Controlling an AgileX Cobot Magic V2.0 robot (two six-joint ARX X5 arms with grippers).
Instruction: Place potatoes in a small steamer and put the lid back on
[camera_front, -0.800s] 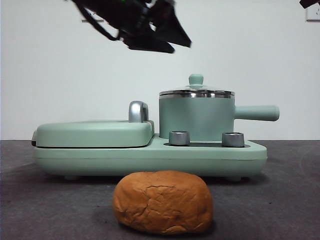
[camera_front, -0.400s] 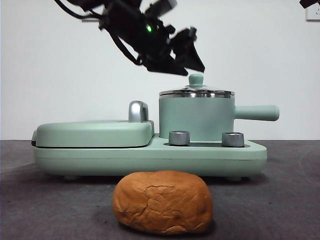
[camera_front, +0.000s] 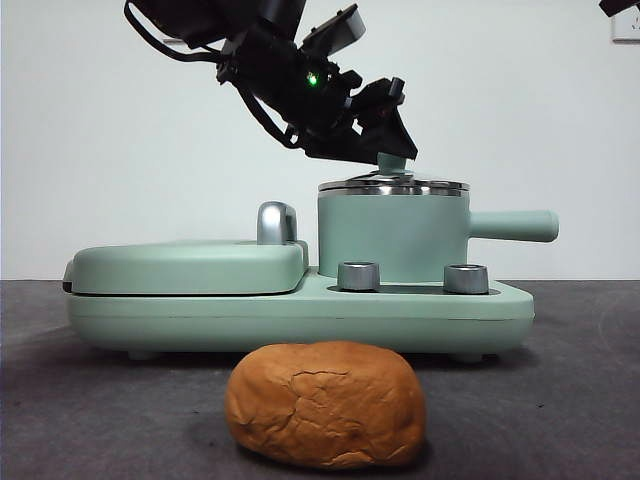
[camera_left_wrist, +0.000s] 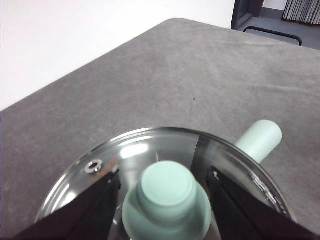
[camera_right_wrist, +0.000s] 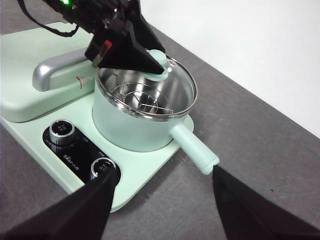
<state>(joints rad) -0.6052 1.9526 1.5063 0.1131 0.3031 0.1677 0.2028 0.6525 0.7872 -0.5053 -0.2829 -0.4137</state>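
Observation:
I can see a wire rack (camera_right_wrist: 145, 102) through the glass lid. The potato (camera_front: 325, 405) will settle on that rack when I lower it into the steamer.
The potato (camera_front: 325, 403), one orange-brown crusty lump, lies on the dark table in front of the appliance. Behind it stands the small steamer (camera_front: 392, 235), mint green, with the glass lid (camera_front: 393, 186) resting on its rim. My left gripper (camera_front: 392, 150) has come down from the upper left onto the lid. In the left wrist view its jaws stand open on either side of the green knob (camera_left_wrist: 167, 187), gripper (camera_left_wrist: 164, 174). The right wrist view shows the steamer (camera_right_wrist: 135, 125) from above and my right gripper (camera_right_wrist: 164, 172) open and empty, high up and away.
The steamer sits on a mint-green base (camera_front: 300, 315) with two steel dials (camera_front: 359, 276). A flat green griddle cover (camera_front: 185, 268) with a chrome handle (camera_front: 277, 222) is to its left. The steamer's straight handle (camera_front: 515, 226) sticks out to the right.
The left arm has dropped down and a little to the right, from high above the steamer's left side to the lid, and its jaws now flank the knob. Lid, steamer and potato have not moved.

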